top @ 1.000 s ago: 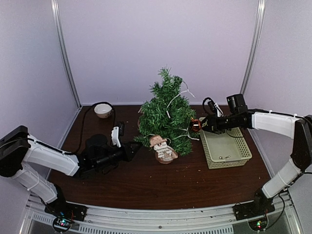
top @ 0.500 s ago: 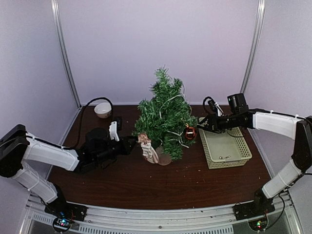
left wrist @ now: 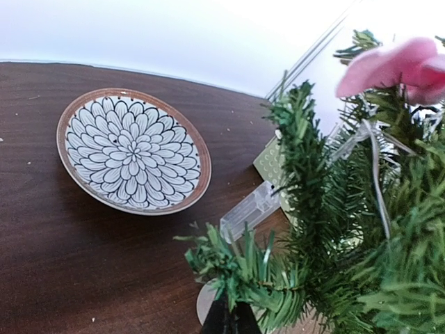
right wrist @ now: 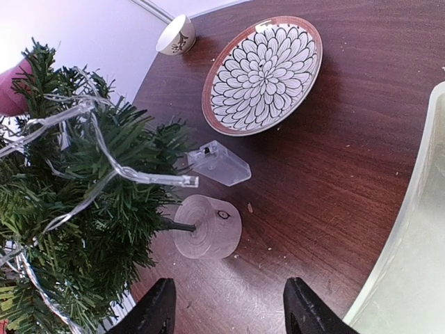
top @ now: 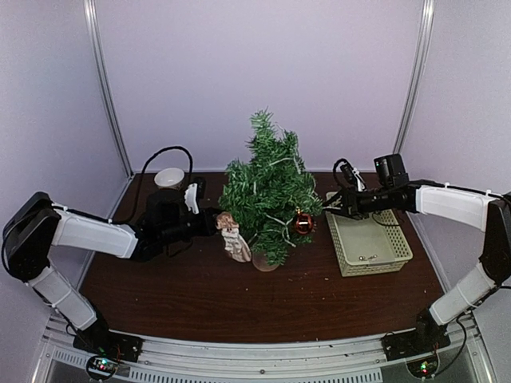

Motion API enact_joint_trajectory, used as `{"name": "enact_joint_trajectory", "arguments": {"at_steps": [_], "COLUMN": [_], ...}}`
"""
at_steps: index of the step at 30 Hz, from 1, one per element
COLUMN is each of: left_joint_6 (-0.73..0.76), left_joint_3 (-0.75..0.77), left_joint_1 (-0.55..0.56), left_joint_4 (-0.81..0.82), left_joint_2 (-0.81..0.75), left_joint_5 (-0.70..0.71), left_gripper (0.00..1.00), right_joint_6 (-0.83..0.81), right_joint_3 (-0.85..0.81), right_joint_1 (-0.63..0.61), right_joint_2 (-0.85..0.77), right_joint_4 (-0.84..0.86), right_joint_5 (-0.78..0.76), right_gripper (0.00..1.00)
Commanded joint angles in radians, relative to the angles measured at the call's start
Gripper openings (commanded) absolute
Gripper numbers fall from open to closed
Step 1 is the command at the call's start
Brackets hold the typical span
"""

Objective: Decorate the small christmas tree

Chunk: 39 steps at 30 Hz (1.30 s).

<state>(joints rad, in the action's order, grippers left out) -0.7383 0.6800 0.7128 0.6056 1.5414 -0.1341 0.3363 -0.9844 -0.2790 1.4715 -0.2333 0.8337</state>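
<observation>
The red ball hangs at the tree's side while my left gripper holds a branch tip, so I keep turning the tree until the ball faces front.
The small christmas tree stands nearly upright mid-table on its pale base, wound with a clear light string. A red ball hangs on its right side and a beige figure ornament on its lower left. My left gripper is shut on a low left branch tip, its fingers closed together. My right gripper is open and empty, just right of the tree. In the right wrist view its gripper hovers over the table before the base.
A patterned plate lies behind the tree, also in the right wrist view. A clear battery box lies by the base. A pale green basket sits right of the tree. A small white cup stands back left.
The tree has turned about its trunk with my left gripper, its front swinging left. My right gripper let go of the red ball, which now hangs on the tree.
</observation>
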Motion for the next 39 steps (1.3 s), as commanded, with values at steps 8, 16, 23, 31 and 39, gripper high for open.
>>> {"name": "enact_joint_trajectory", "arguments": {"at_steps": [8, 16, 23, 31, 39], "left_joint_6": [0.044, 0.086, 0.157, 0.202, 0.217], "left_joint_3": [0.164, 0.311, 0.473, 0.612, 0.757], "left_joint_1": [-0.124, -0.172, -0.182, -0.189, -0.19], "left_joint_4": [-0.013, -0.077, -0.192, -0.269, -0.334], "left_joint_2": [0.138, 0.261, 0.356, 0.475, 0.555], "left_joint_5": [-0.303, -0.469, -0.568, -0.668, -0.708], "left_gripper": [0.0, 0.0, 0.0, 0.0, 0.0], "right_joint_6": [-0.009, -0.016, -0.016, -0.024, -0.041], "right_joint_3": [0.061, 0.08, 0.073, 0.071, 0.072], "right_joint_1": [-0.001, -0.005, -0.009, -0.018, -0.029], "right_joint_2": [-0.081, -0.113, -0.118, -0.136, -0.169], "right_joint_4": [0.061, 0.063, 0.063, 0.056, 0.028], "right_joint_5": [0.06, 0.063, 0.06, 0.06, 0.064], "right_gripper": [0.57, 0.57, 0.57, 0.57, 0.6]}}
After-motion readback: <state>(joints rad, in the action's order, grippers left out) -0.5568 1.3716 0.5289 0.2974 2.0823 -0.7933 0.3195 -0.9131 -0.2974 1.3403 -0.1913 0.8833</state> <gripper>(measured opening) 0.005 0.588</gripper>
